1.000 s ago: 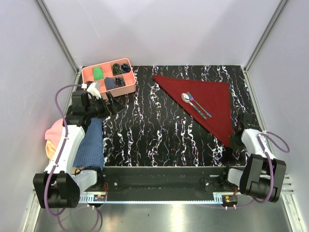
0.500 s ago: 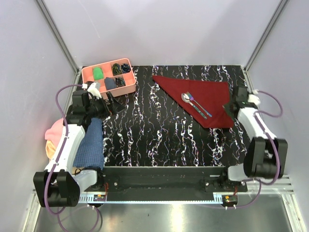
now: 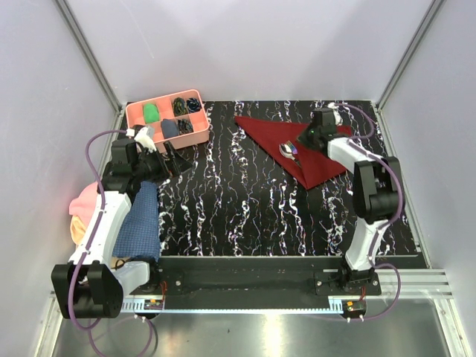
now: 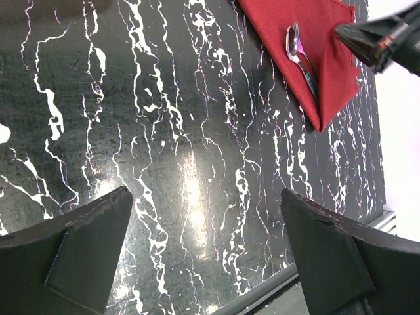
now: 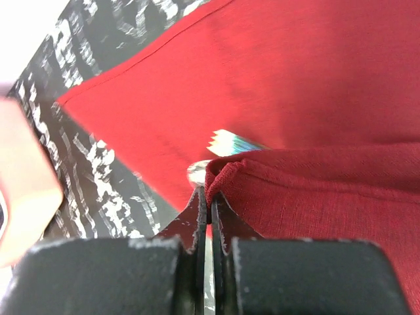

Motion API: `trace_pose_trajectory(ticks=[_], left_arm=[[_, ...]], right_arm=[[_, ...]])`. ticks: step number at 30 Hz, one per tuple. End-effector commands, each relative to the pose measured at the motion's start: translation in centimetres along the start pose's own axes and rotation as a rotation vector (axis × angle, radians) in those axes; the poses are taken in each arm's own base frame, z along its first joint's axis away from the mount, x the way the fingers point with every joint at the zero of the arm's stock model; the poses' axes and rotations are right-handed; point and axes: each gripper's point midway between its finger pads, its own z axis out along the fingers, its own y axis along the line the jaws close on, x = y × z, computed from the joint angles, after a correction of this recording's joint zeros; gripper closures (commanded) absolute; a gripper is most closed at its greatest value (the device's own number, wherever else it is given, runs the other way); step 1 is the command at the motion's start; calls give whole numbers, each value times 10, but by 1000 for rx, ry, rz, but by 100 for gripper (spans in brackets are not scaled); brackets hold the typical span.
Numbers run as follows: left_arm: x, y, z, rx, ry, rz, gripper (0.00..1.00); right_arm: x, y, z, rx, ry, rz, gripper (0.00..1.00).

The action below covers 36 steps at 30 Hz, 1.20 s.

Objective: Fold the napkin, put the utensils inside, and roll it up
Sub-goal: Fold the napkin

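The napkin's pinched corner (image 5: pixel 225 173) is hanging low next to the spoon bowl (image 3: pixel 285 151) and fork teeth, so the robot's right gripper carries on pulling the corner across until it covers the bowl.
The dark red napkin (image 3: pixel 260 130) lies at the back right of the black marbled table, its right part folded over itself. My right gripper (image 3: pixel 312 137) is shut on the napkin's lifted corner (image 5: pixel 226 172) and holds it just above the utensils. The spoon bowl (image 3: pixel 286 149) and fork tines (image 5: pixel 226 141) stick out from under the fold; the handles still show under the raised cloth. In the left wrist view the napkin (image 4: pixel 328 79) and utensils (image 4: pixel 296 47) are at the top right. My left gripper (image 3: pixel 172 158) is open and empty over the table's left side, far from the napkin.
A pink compartment tray (image 3: pixel 195 136) with small items stands at the back left. A blue checked cloth (image 3: pixel 141 219) and a pink cloth (image 3: pixel 82 204) lie at the left edge under my left arm. Grey walls close in the table.
My right gripper has carried the napkin's front right corner up and left, folding the cloth over the utensil handles. The left arm has not moved.
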Motion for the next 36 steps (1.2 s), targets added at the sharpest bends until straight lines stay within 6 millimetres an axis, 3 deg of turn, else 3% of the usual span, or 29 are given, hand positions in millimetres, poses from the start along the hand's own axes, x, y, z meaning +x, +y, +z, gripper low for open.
trace_pose_trajectory(ticks=[1, 13, 16, 17, 20, 24, 28, 32, 35, 36], left_arm=[[-9, 1, 3, 4, -33, 28, 1], [-6, 2, 5, 7, -21, 20, 1], [-6, 2, 5, 7, -22, 21, 1], [-6, 3, 5, 7, -21, 20, 1], [-5, 3, 5, 5, -18, 20, 1], [-6, 3, 5, 4, -23, 23, 1], [-6, 4, 4, 1, -24, 24, 1], [-6, 3, 5, 2, -23, 23, 1], [-6, 3, 4, 6, -27, 22, 1], [-5, 3, 5, 6, -24, 21, 1]], right_arm=[[-9, 60, 9, -171, -28, -59, 100], [24, 57, 39, -167, 58, -70, 100], [31, 58, 43, -177, 79, -79, 89], [32, 60, 43, -185, 84, -87, 76], [33, 72, 39, -228, 92, -131, 62], [25, 96, 20, -312, 90, -191, 44], [10, 103, -11, -320, 55, -246, 37], [5, 89, -40, -263, 33, -274, 36], [14, 68, -59, -220, 64, -267, 35], [28, 52, -61, -187, 101, -256, 35]])
